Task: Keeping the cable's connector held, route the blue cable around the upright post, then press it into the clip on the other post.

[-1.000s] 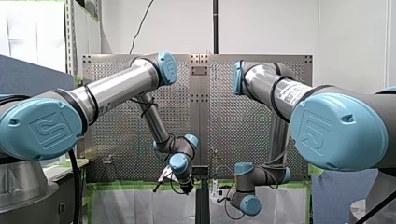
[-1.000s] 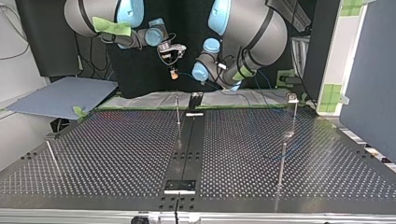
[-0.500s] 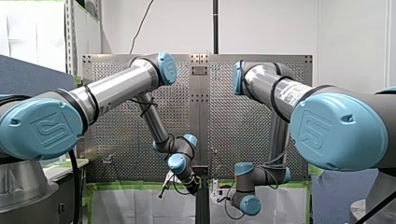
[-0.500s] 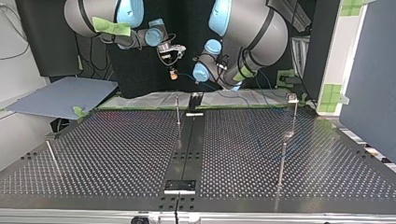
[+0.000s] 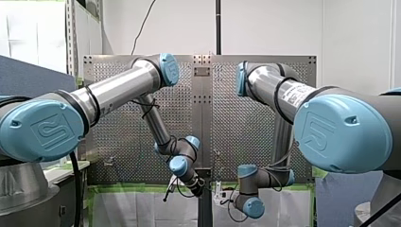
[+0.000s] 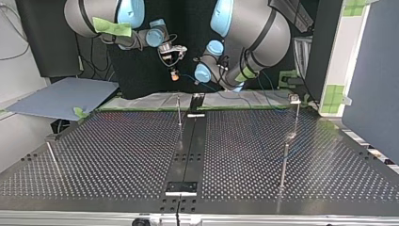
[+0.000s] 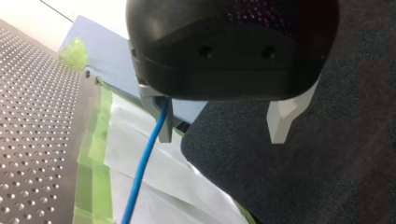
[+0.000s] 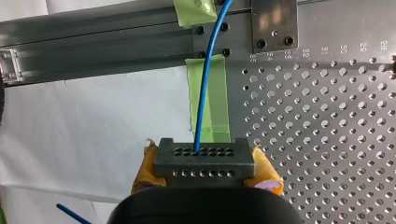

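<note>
The blue cable will bend smoothly instead of folding sharply when I carry it, because it comes out of the grey connector block in a gentle curve.
In the right wrist view my right gripper is shut on a grey connector block, its yellow pads pressed on both sides. The blue cable leaves the block and runs over green tape toward the table's edge. In the left wrist view my left gripper is open, and the blue cable passes along the inner face of one pale finger, apart from the other. In the top view my right gripper hangs behind the table's far edge, near a thin upright post.
Two more thin posts stand at the top view's right, one with a small head and one nearer. Another post leans at the left. A blue-grey board lies off the perforated table, whose far edge carries green tape.
My left arm's wrist has dropped a little and swung toward the front view's middle. My right arm and the connector have stayed put.
</note>
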